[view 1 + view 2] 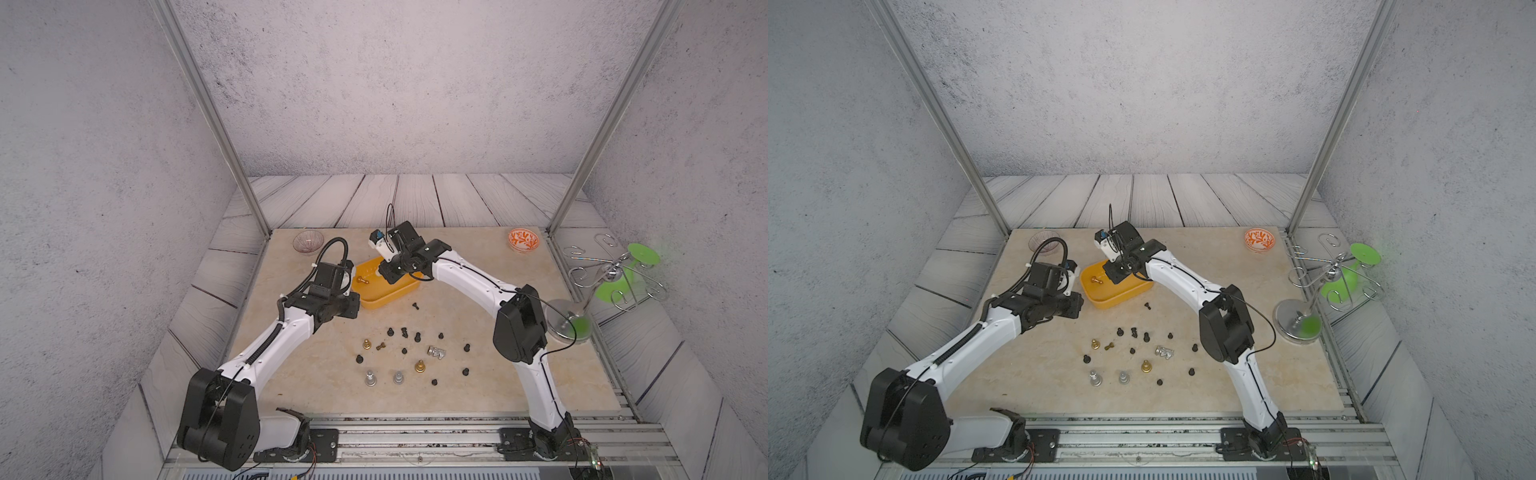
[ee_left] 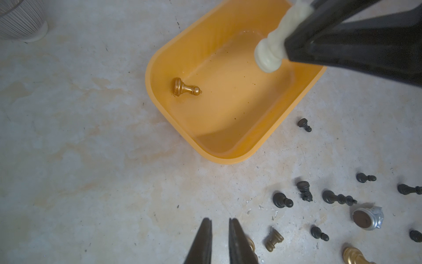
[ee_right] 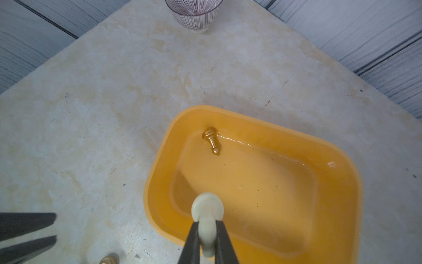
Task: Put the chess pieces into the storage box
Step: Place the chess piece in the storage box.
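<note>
The cream piece [image 3: 207, 206] is over the yellow storage box's open bottom. My right gripper goes on lowering past the storage box's rim before it releases beside the gold piece.
The yellow storage box [image 1: 376, 300] [image 1: 1108, 302] sits left of centre on the marble slab. One gold piece [image 2: 186, 86] [image 3: 211, 140] lies on its side inside. My right gripper [image 3: 207, 221] is shut on a cream piece [image 3: 207, 206] [image 2: 269, 54], held over the box's near end. My left gripper [image 2: 219, 220] hovers beside the box, its jaws nearly closed on nothing. Several black pieces [image 1: 417, 336], gold pieces [image 1: 367, 344] and silver pieces [image 1: 370, 378] are scattered on the slab in front of the box.
A clear ribbed bowl [image 1: 308, 241] stands at the back left corner and an orange-patterned bowl [image 1: 523, 240] at the back right. A wire stand with green parts [image 1: 615, 274] and its metal base [image 1: 565, 320] stands at the right edge.
</note>
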